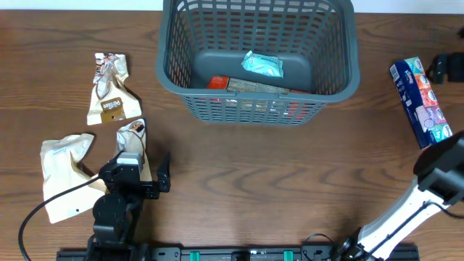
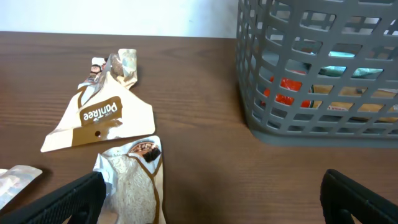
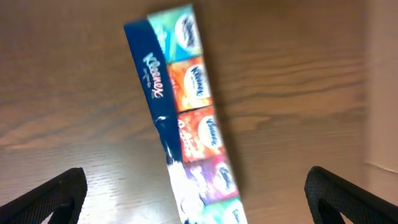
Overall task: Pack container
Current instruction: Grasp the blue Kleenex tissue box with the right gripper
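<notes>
I keep lowering my right gripper's open fingers, aligned across the blue tissue pack's narrow width (image 3: 194,121), until they sit on either side of its middle (image 1: 422,100), then close.
The dark grey container (image 1: 341,76) stands at the back middle of the table, and its slotted wall shows in the left wrist view (image 2: 298,68). Inside lie a teal packet (image 1: 261,65) and red and brown packets (image 1: 250,85). My left gripper (image 1: 141,172) (image 2: 211,199) is open and low over the table. A beige snack packet (image 2: 134,183) lies by its left finger. My right gripper (image 3: 196,199) is open above a blue multi-coloured tissue pack (image 3: 186,112) (image 1: 420,101), which lies between its fingers.
A PanTree snack packet (image 1: 109,90) (image 2: 99,115) lies at the left. A crumpled beige packet (image 1: 65,174) lies at the front left. My right arm (image 1: 441,174) reaches in from the front right. My right gripper is at the far right edge.
</notes>
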Controlling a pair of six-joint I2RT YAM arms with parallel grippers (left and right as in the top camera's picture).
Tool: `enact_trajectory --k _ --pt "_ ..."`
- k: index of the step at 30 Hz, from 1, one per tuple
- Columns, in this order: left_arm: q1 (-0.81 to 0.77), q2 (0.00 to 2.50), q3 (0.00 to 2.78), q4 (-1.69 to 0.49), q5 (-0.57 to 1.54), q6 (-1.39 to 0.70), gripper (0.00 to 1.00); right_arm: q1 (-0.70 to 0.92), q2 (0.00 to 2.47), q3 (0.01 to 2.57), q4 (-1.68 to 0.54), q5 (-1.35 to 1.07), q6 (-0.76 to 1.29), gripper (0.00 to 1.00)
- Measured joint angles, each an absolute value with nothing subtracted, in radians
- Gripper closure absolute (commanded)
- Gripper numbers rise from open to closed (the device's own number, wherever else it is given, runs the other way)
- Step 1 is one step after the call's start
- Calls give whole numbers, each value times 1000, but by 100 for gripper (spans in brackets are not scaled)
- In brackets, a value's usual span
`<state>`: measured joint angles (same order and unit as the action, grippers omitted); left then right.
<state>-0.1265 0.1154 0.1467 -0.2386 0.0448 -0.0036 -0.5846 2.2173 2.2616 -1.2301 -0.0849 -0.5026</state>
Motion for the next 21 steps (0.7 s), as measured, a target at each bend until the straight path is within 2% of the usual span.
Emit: enact_trajectory --k 21 --pt "-126 115 147 -239 45 -4 1 -585 2522 2257 -1217 -129 -497 1"
